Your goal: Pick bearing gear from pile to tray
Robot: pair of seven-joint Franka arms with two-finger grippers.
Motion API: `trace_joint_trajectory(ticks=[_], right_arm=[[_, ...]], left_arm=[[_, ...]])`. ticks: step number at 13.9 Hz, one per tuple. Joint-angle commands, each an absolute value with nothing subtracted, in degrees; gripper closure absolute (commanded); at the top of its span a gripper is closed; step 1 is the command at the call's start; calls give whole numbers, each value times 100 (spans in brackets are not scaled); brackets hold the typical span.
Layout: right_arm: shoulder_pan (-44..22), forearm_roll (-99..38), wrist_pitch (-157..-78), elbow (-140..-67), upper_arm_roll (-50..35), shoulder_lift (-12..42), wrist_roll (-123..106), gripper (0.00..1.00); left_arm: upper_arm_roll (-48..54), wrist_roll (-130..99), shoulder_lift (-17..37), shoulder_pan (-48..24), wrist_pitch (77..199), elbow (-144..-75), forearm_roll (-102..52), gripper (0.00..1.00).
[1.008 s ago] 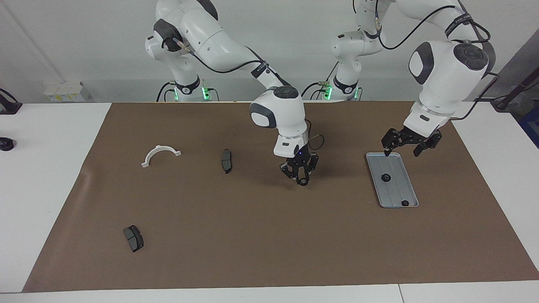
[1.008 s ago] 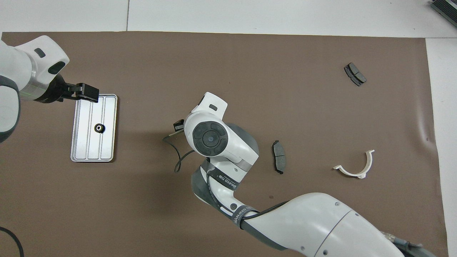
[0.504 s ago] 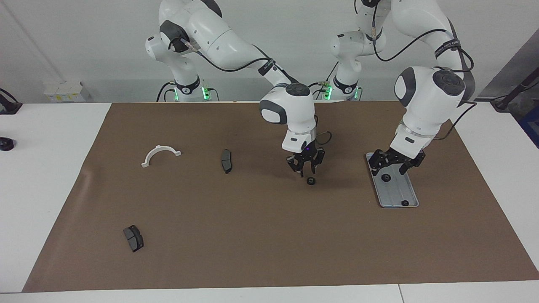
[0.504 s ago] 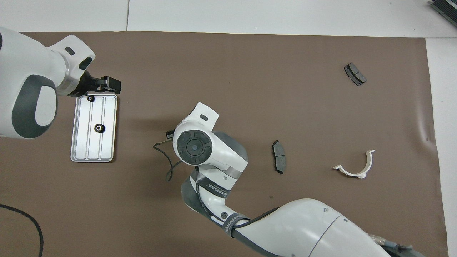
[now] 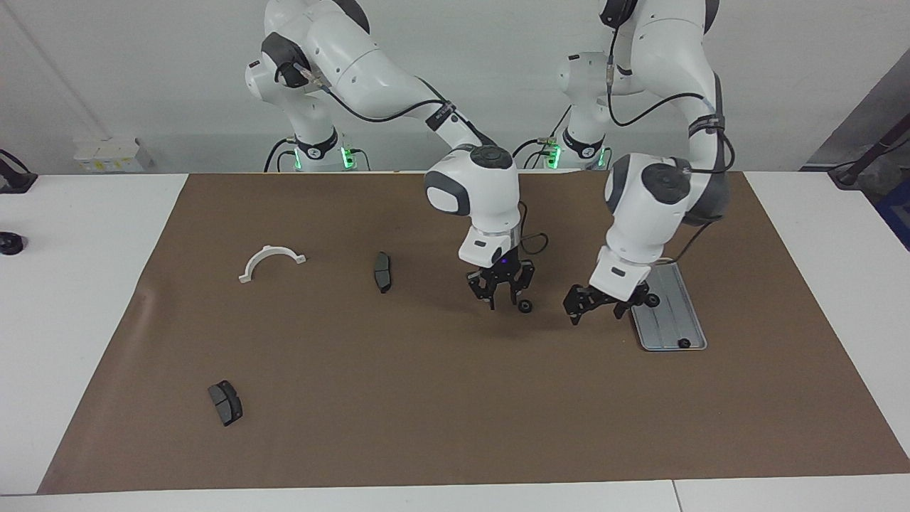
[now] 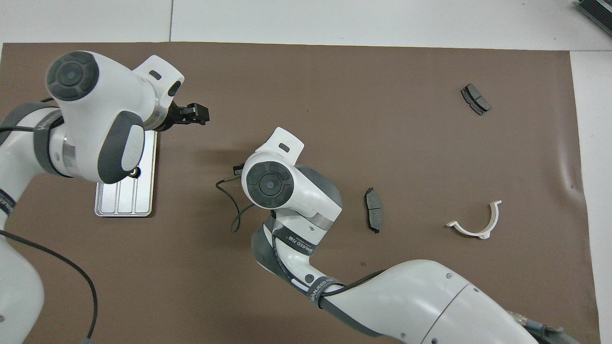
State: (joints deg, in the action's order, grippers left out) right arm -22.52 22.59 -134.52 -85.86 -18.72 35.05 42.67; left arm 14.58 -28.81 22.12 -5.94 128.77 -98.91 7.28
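The bearing gear (image 5: 525, 306) is crowded by my right gripper, which should back away and let my left gripper, beside the silver tray (image 5: 671, 316), take the gear there.
A small black bearing gear (image 5: 525, 306) lies on the brown mat at mid-table. My right gripper (image 5: 500, 297) hangs open just beside it, toward the right arm's end, holding nothing. My left gripper (image 5: 598, 308) is open and low over the mat between that gear and the silver tray (image 5: 674, 328). The tray holds two more gears, one (image 5: 651, 301) half hidden by my left wrist, one (image 5: 684, 343) at its corner farthest from the robots. From overhead I see the tray (image 6: 125, 203), one gear (image 6: 135, 172) and the left gripper (image 6: 193, 113). The right wrist hides its gripper. No pile is in view.
Toward the right arm's end lie a brake pad (image 5: 382, 272) and a white curved bracket (image 5: 271, 260). A second brake pad (image 5: 225, 402) lies farther from the robots. The mat's edge (image 5: 426, 482) runs close to the table's edge.
My right gripper opened and the gear it held now lies on the mat. My left arm swung down from over the tray's end farthest from the robots toward that gear.
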Motion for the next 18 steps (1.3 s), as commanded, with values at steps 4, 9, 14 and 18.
trace_joint_trajectory(ticks=[4,9,14,18], right_arm=[[-943,548,-11851,-8640,-2030,2129,2324,50],[279,-43,-10550,-8648,-2030,1223,1389,50],[1010,-88,-9555,-8701,-2013,590,1309,49],[1213,-105,-9238,-8719,-2013,536,1266,48]], left_arm=[[1371,-4673,2259,-1361,13579,-10756,1055,0],[1389,-5177,2083,-1538,13421,-11135,1055,28],[1389,-5212,2057,-1538,13447,-11232,1055,50],[1389,-5291,2057,-1503,13631,-11276,1055,100]])
